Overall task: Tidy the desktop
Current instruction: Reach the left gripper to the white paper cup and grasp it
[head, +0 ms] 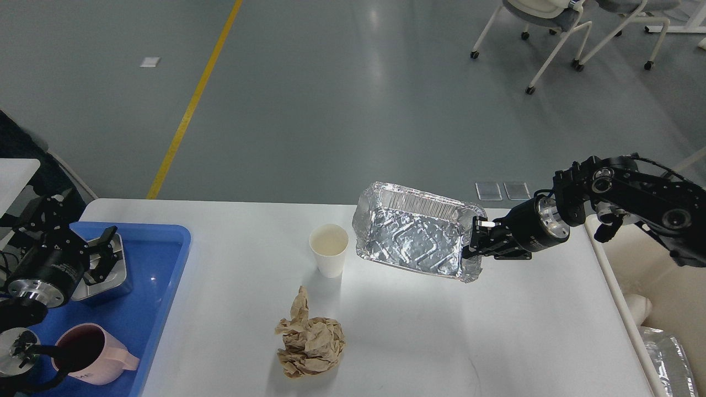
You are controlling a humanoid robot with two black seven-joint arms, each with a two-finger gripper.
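The foil tray [417,232] is hanging at a slant from one rim, so the white paper cup [329,251] will fall onto its side when I put the cup in.
The white desktop [441,342] fills the lower half of the head view. My right gripper [475,243] is shut on the right rim of a crumpled silver foil tray [411,240] and holds it tilted above the desktop's middle, just right of a white paper cup [329,251]. A ball of crumpled brown paper [310,342] lies in front of the cup. My left gripper [101,251] is open over the blue tray [154,298], at a small metal box [113,281].
A pink mug [88,355] lies in the blue tray at the front left. A cream bin [667,300] stands beside the desktop's right edge, with another foil piece [667,358] in it. White chairs [551,33] stand far back on the floor.
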